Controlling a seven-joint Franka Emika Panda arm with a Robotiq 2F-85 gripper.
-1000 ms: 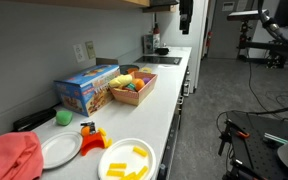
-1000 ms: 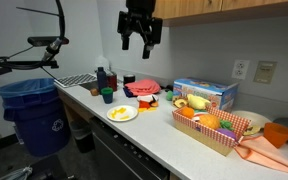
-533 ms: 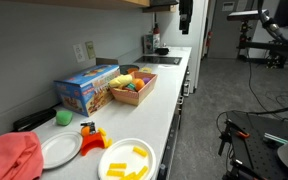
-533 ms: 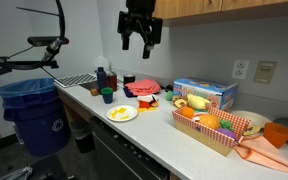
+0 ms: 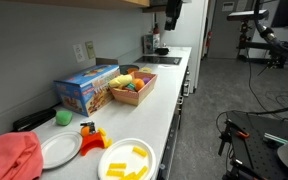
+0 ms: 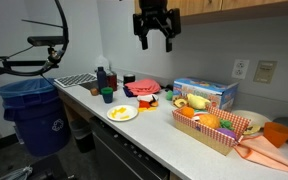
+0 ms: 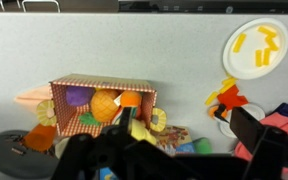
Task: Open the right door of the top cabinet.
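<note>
My gripper is pointing down at the white counter (image 7: 184, 60), lower than the cabinet door. I should lift my gripper and tip it up so it faces the top cabinet (image 6: 239, 11).
The top cabinet shows as a light tan wooden strip along the top in both exterior views (image 5: 134, 3) (image 6: 224, 8). My gripper (image 6: 156, 42) hangs high above the counter, right below the cabinet's bottom edge near its end. It also shows at the top of an exterior view (image 5: 172, 16). Its two fingers are spread apart with nothing between them. In the wrist view the dark fingers (image 7: 174, 150) frame the counter far below. I cannot see a door handle.
On the white counter (image 6: 154, 125) stand a checkered basket of toy food (image 6: 216, 125), a blue box (image 6: 204, 93), a plate with yellow pieces (image 6: 122, 112), bottles (image 6: 104, 78) and a pink cloth (image 6: 269, 150). A blue bin (image 6: 29, 115) stands on the floor.
My gripper has risen and shifted sideways along the cabinet, ending closer under its bottom edge. The fingers stay open.
</note>
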